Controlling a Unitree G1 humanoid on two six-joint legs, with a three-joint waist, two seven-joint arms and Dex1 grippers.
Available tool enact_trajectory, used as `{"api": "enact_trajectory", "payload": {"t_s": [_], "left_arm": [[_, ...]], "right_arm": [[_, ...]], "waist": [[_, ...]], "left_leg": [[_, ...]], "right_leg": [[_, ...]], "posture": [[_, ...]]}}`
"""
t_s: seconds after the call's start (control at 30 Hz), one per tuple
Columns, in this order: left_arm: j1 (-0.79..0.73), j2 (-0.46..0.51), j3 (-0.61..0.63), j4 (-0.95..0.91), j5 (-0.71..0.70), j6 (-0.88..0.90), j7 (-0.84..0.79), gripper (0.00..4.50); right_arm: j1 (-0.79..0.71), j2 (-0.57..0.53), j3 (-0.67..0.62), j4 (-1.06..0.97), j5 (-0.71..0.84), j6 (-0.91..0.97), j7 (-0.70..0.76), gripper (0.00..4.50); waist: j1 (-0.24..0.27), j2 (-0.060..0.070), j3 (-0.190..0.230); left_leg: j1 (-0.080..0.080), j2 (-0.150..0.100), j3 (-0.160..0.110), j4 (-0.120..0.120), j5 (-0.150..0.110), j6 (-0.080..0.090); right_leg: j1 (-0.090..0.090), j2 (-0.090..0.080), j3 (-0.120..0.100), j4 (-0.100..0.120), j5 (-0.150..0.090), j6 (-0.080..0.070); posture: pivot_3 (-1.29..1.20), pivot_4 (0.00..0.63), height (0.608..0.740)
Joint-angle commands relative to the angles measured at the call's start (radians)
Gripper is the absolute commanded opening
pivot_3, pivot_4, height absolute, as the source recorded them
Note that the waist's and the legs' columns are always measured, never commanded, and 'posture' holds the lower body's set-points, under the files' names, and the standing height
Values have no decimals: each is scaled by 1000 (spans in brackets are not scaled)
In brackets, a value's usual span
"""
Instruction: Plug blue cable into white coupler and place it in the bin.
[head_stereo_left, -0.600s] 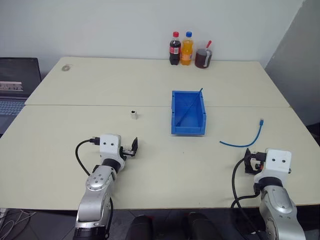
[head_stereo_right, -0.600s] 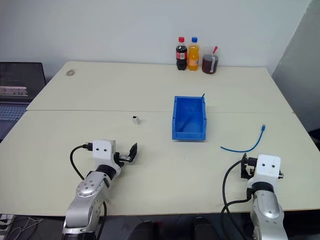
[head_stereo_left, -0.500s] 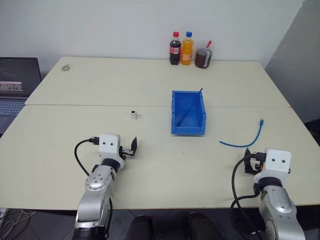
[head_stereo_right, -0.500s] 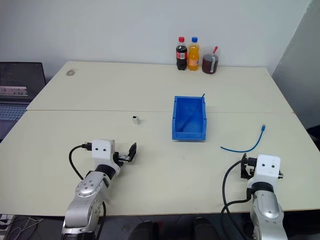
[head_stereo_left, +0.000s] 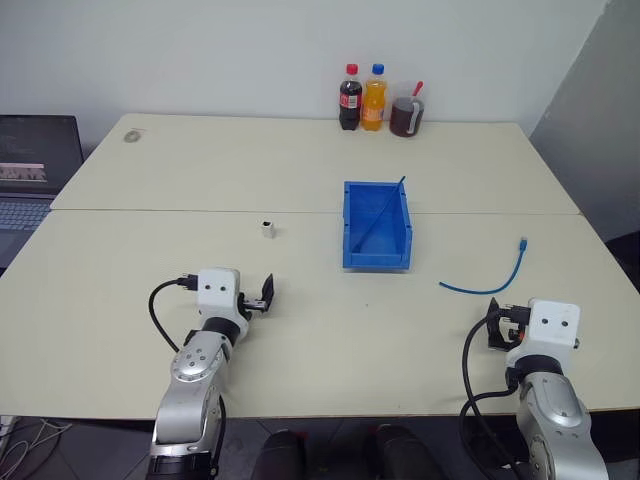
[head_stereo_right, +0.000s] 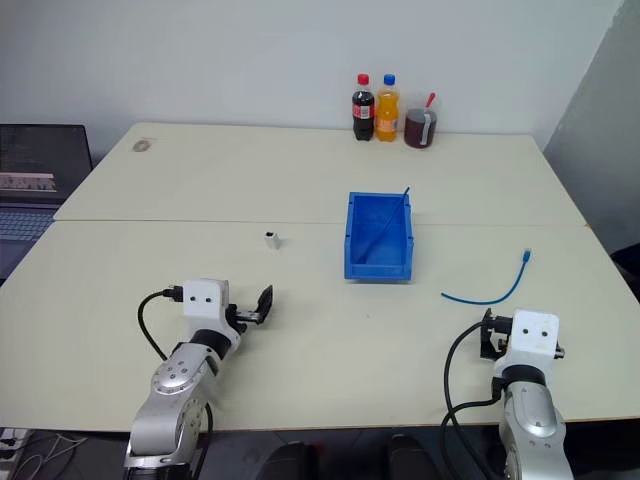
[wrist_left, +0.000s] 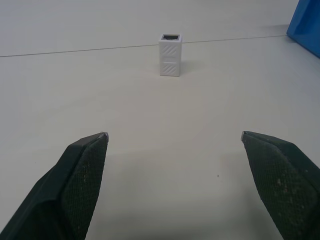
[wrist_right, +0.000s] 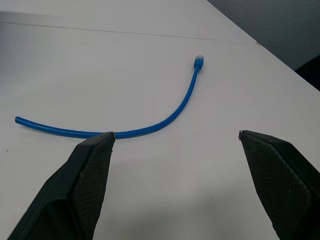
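Note:
I expect the blue cable (head_stereo_left: 470, 290) to stick out in a stiff arc when I lift the plug, because the cable lies in a smooth, open curve (head_stereo_left: 511, 277).
The white coupler (head_stereo_left: 267, 229) stands upright on the cream table, left of the blue bin (head_stereo_left: 376, 226); it also shows ahead of my left fingers as the coupler (wrist_left: 170, 48), socket opening up. My left gripper (head_stereo_left: 263, 297) hovers open near the table's front, short of the coupler, empty. The blue cable (head_stereo_left: 490, 282) lies curved on the table to the right, its plug (head_stereo_left: 523, 243) at the far end; the cable (wrist_right: 150, 125) lies just beyond my right gripper (head_stereo_left: 497, 328), which is open and empty.
A thin blue rod (head_stereo_left: 380, 212) leans inside the bin. Two soda bottles (head_stereo_left: 361, 98) and a cup of dark drink (head_stereo_left: 406, 116) stand at the table's far edge. A laptop (head_stereo_left: 32, 170) sits at far left. A seam (head_stereo_left: 200, 211) crosses the tabletop.

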Motion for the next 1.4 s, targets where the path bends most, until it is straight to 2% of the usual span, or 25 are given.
{"api": "enact_trajectory", "payload": {"t_s": [0.03, 0.17, 0.27, 0.47, 0.57, 0.73, 0.83, 0.97, 1.2, 1.4], "left_arm": [[-5, -3, -15, -30, -2, -2, -3, 4500], [-13, 20, -48, -37, -13, -2, -52, 4500], [-72, 68, -81, -48, -67, 38, -167, 4500], [-440, 190, -170, 36, -233, 141, -536, 4500], [-643, 184, -256, 162, -257, 99, -731, 4500], [-819, 125, -368, 387, -237, -3, -961, 4500], [-879, 80, -387, 533, -196, -98, -1002, 4500], [-899, 49, -386, 614, -174, -164, -1026, 4500], [-864, 50, -366, 600, -177, -157, -1041, 4500], [-839, 52, -354, 570, -179, -130, -1026, 4500]], "right_arm": [[-8, -8, -9, -39, -2, 5, 0, 4211], [-16, -19, -19, -44, -4, 11, 2, 4211], [-24, -30, -30, -49, -6, 23, 2, 4211], [-148, -89, -111, -26, 32, 97, 22, 4211], [-267, -154, -164, 82, 81, 132, 65, 4211], [-441, -245, -207, 307, 142, 179, 129, 4211], [-501, -296, -197, 435, 148, 165, 158, 4211], [-552, -341, -169, 576, 147, 112, 203, 4211], [-643, -395, -162, 826, 150, 44, 234, 4211], [-726, -404, -168, 963, 178, 18, 241, 4211]], "waist": [[0, 0, 0], [0, 0, 0], [0, 0, 0], [4, 0, 3], [3, 1, 3], [-4, 3, 3], [-2, 7, 5], [-3, 7, 5], [-1, 8, 6], [-3, 8, 6]], "left_leg": [[0, 0, 0, 0, 0, 0], [0, 0, 0, 1, 0, 0], [0, -1, 0, 1, 0, 0], [0, -2, 1, 4, 1, 0], [0, -4, 2, 5, 1, 0], [0, -3, 5, 4, 1, 1], [0, -3, 5, 3, 1, 1], [0, -3, 5, 2, 1, 2], [-1, -3, 6, 2, 1, 2], [0, -3, 6, 3, 1, 2]], "right_leg": [[0, 0, 0, 0, 0, 0], [0, 0, 0, 1, 0, 0], [0, 0, 0, 1, 0, 0], [1, 4, -5, 3, 1, -1], [2, 4, -5, 3, 2, 0], [1, 6, -1, 2, 3, -2], [1, 7, -1, 2, 3, -2], [1, 7, 0, 2, 2, -3], [0, 7, 0, 2, 3, -3], [0, 7, 0, 4, 3, -3]], "posture": [[0, 150, 740], [0, 150, 740], [0, 150, 740], [0, 150, 740], [0, 150, 740], [0, 150, 740], [0, 150, 740], [0, 150, 740], [0, 150, 740], [0, 150, 740]]}}
